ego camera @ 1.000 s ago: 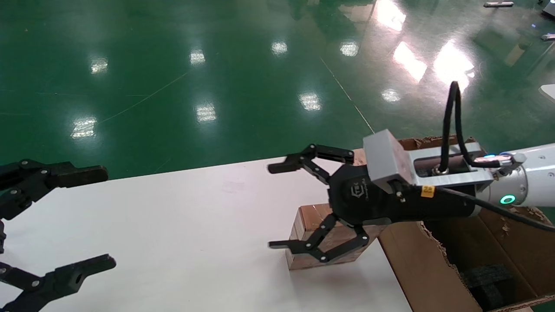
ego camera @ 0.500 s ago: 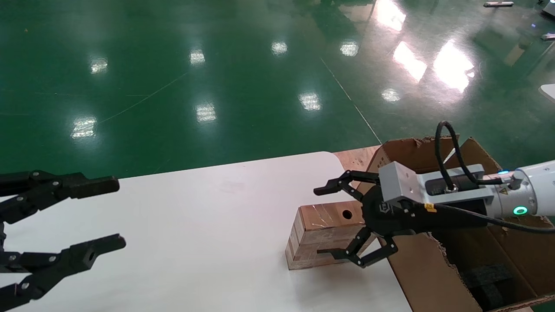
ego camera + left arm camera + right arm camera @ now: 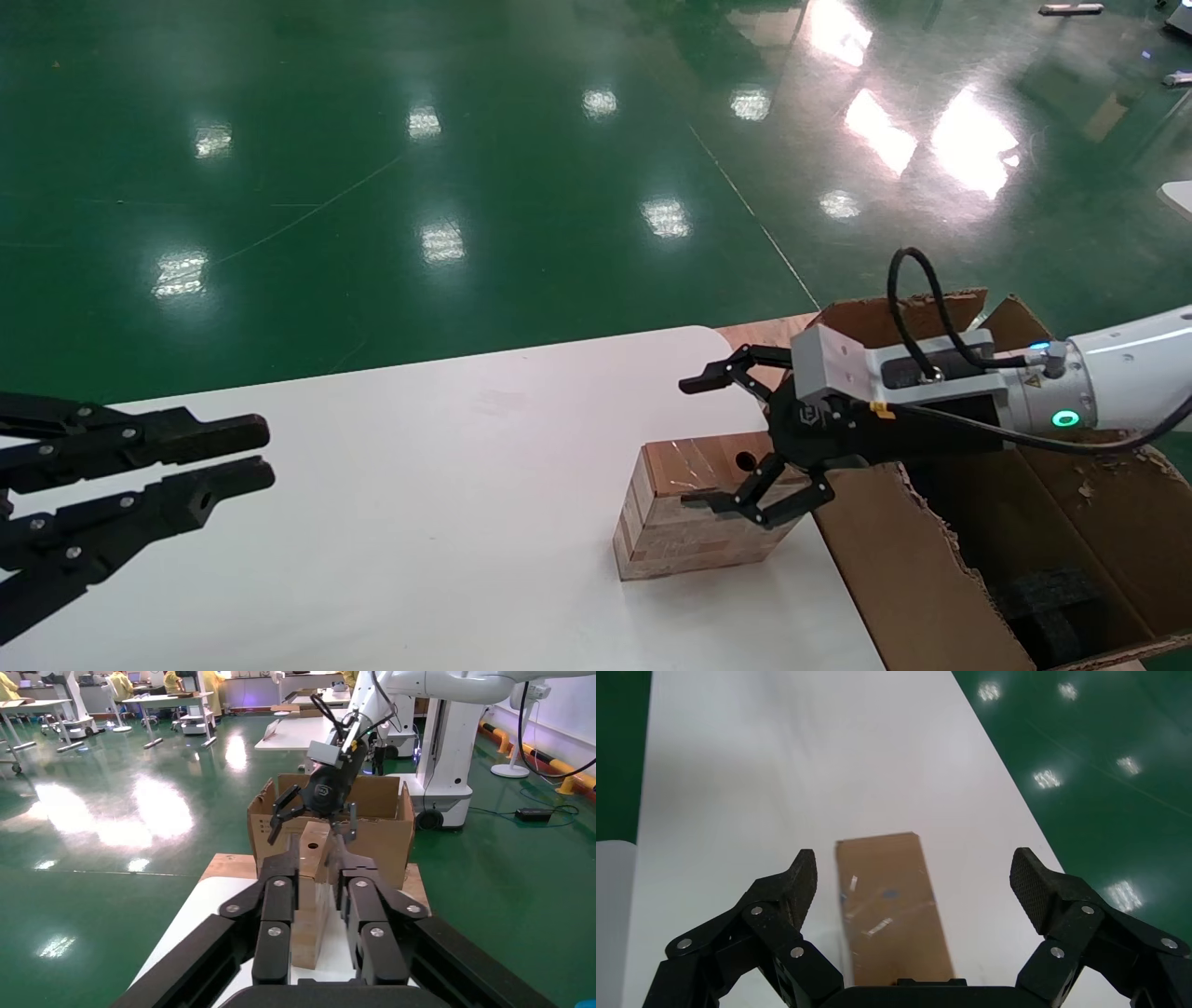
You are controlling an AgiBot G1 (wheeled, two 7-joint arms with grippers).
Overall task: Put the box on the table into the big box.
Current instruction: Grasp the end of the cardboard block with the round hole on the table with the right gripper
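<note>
My gripper will lower the small box, which will sink below the big box's ragged rim, as deep open space shows beside its black foam.
The small brown taped box with a round black hole lies on the white table by its right edge, next to the big box. My right gripper is open and hovers over the small box's right end, one finger on each side, not touching it. In the right wrist view the box lies below, between the spread fingers of the gripper. My left gripper hangs over the table's left part, empty, its fingers nearly together. The left wrist view shows the box far ahead.
The big box has ragged flaps and black foam blocks inside. A wooden board sticks out behind the table's far right corner. Green glossy floor surrounds the table. The left wrist view shows other robots and tables beyond the big box.
My right gripper has drawn back to the right and come down over the small box's right end, still open. My left gripper's fingers have closed from wide apart to nearly together.
</note>
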